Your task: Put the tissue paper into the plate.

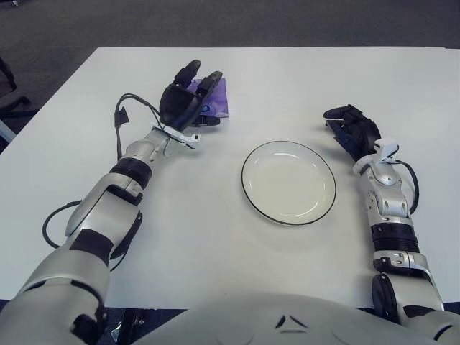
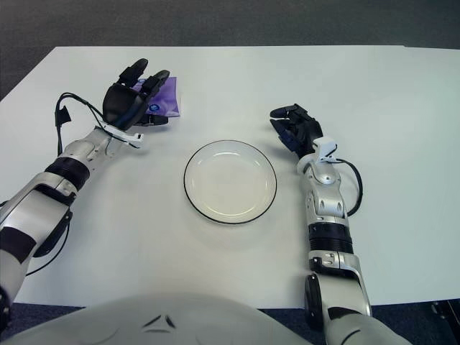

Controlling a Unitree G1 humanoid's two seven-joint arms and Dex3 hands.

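The purple tissue pack's outer edge (image 1: 227, 98) is straight between square corners, so the pack will keep its block shape when I lift it by one side.
A purple tissue pack (image 1: 215, 97) lies on the white table at the back left, partly hidden by my left hand; it also shows in the right eye view (image 2: 167, 97). My left hand (image 1: 188, 93) is just over the pack's near left side, fingers spread open and holding nothing. A white plate (image 1: 288, 182) with a dark rim sits empty at the table's middle, to the right of and nearer than the pack. My right hand (image 1: 350, 126) shows just right of the plate, fingers relaxed and empty.
The white table (image 1: 237, 259) spans the view, with dark carpet beyond its far edge. A black cable (image 1: 129, 108) loops off my left wrist, and another hangs by my left elbow near the table's left edge.
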